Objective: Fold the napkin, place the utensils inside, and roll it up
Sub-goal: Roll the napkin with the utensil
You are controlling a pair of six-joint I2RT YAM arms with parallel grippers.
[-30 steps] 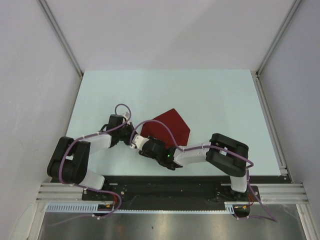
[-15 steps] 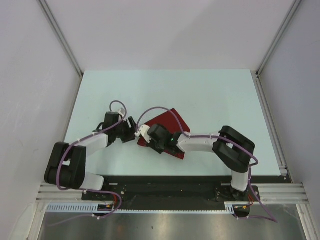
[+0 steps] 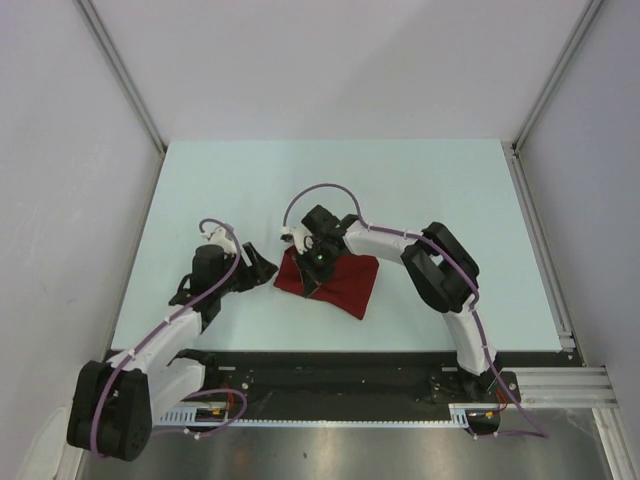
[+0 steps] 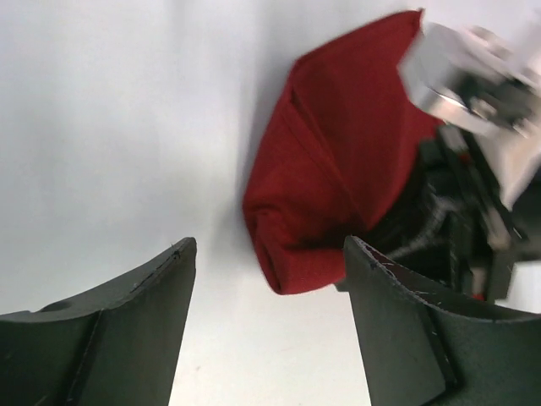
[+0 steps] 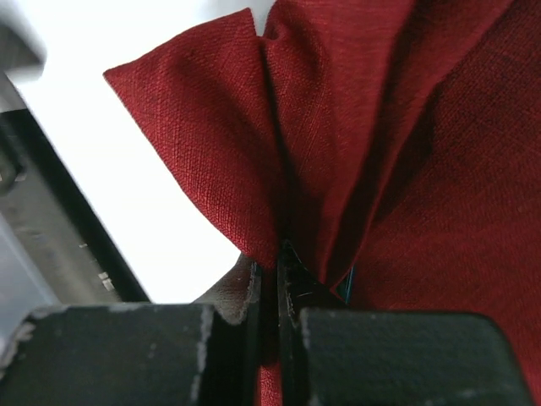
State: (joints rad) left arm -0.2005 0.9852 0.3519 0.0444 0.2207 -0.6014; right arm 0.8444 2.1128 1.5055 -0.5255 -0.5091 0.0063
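My right gripper is pinching a bunched fold of the napkin (image 5: 292,152), so my left gripper should keep the rounded end (image 4: 294,264) still while my right gripper opens and moves back.
The dark red napkin (image 3: 340,283) lies bunched and partly folded on the pale table, left of centre. My right gripper (image 3: 309,262) is over its left part, shut on a raised fold of the cloth (image 5: 338,127); its jaws (image 5: 275,264) pinch the fabric between them. My left gripper (image 3: 262,268) stands open just left of the napkin, with bare table between its fingers (image 4: 269,254). The napkin's rounded folded end (image 4: 334,169) lies just ahead of them, apart from both pads. The utensils are out of view.
The pale table (image 3: 450,200) is walled by white panels on the left, back and right. A metal rail (image 3: 541,255) runs along its right edge. The right arm's wrist (image 4: 473,85) crowds the napkin's right side in the left wrist view.
My left gripper has opened, let go of the napkin and drawn back to the left. My right gripper has shut on the cloth, which still lies roughly where it was.
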